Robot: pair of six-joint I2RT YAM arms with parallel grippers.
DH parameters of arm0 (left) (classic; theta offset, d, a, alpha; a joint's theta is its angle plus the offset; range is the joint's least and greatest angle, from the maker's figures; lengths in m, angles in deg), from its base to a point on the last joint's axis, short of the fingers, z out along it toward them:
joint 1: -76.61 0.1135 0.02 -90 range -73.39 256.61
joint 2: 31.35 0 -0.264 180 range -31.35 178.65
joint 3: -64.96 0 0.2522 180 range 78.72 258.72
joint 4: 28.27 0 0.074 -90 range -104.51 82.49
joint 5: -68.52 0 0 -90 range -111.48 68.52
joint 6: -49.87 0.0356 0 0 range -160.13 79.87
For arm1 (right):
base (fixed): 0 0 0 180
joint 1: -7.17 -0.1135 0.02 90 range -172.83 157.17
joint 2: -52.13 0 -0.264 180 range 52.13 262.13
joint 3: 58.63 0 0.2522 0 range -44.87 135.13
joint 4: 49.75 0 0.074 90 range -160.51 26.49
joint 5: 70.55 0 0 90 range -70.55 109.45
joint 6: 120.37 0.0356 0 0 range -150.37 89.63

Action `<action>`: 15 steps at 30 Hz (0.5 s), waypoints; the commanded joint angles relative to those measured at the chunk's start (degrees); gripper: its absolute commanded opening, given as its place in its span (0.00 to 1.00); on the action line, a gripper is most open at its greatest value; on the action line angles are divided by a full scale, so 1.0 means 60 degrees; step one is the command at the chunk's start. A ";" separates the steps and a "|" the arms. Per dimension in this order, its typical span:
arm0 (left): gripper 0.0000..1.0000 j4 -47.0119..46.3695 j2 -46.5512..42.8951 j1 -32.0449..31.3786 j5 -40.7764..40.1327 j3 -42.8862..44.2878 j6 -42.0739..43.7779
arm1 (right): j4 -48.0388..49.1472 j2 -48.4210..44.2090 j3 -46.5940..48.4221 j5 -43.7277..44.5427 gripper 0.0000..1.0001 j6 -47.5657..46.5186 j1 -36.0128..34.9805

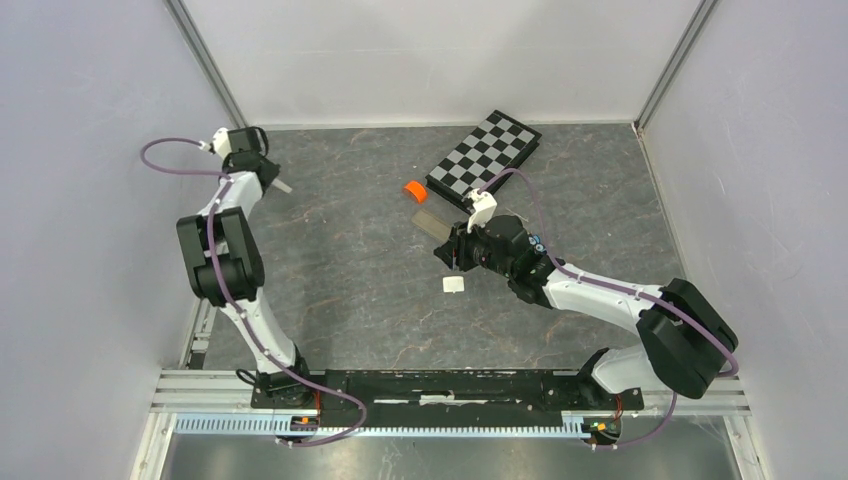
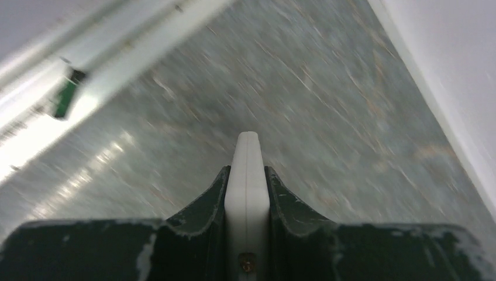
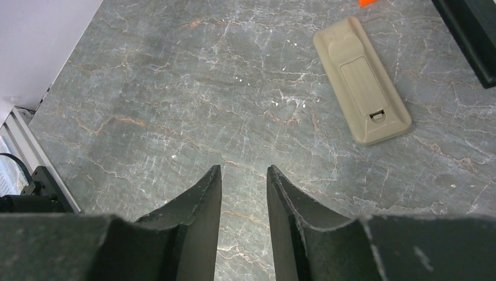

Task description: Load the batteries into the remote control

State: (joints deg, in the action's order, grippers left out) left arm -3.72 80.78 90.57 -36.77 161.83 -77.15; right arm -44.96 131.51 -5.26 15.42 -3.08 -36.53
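The white remote in my left gripper [image 2: 247,170] needs to be put down first. There is a green battery in the metal rail [image 2: 67,95], and I should take the battery after that.
My left gripper [image 1: 272,181] is raised at the far left back of the table, shut on a slim white remote [image 2: 247,175] held edge-on between the fingers. The remote's tip sticks out past the fingers in the top view [image 1: 284,186]. A beige remote [image 3: 361,78] lies back-up on the table with its battery cover in place; it also shows in the top view [image 1: 432,222]. My right gripper [image 3: 244,170] is open and empty, hovering just near-right of it, and shows in the top view [image 1: 446,256]. Batteries are in view beside my right arm in the top view.
A small white flat piece [image 1: 454,284] lies on the table near my right gripper. An orange roll [image 1: 414,189] and a folded checkerboard [image 1: 485,158] sit at the back centre. White walls enclose the grey marbled table [image 1: 350,270].
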 commanded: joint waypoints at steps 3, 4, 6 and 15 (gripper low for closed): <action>0.02 -0.1225 -0.1915 -0.1449 0.1706 -0.2496 -0.1883 | -0.0055 -0.0056 0.0288 0.0056 0.39 0.0382 0.0062; 0.02 -0.1469 -0.2128 -0.1603 0.1814 -0.2930 -0.2103 | -0.0105 -0.0072 0.0275 0.0042 0.39 0.0388 0.0064; 0.02 -0.1764 -0.2570 -0.1757 0.2107 -0.3686 -0.2331 | -0.0212 -0.0169 0.0269 0.0055 0.39 0.0367 0.0062; 0.02 -0.2484 -0.4707 -0.3459 0.3896 -0.6538 -0.3176 | -0.0278 -0.0389 0.0062 0.0175 0.40 0.0375 0.0080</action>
State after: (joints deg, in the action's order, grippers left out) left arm -13.78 56.06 75.03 -21.97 126.27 -91.09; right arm -47.50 131.03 -5.26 15.59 -1.44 -36.27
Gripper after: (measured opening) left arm 0.274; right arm 0.394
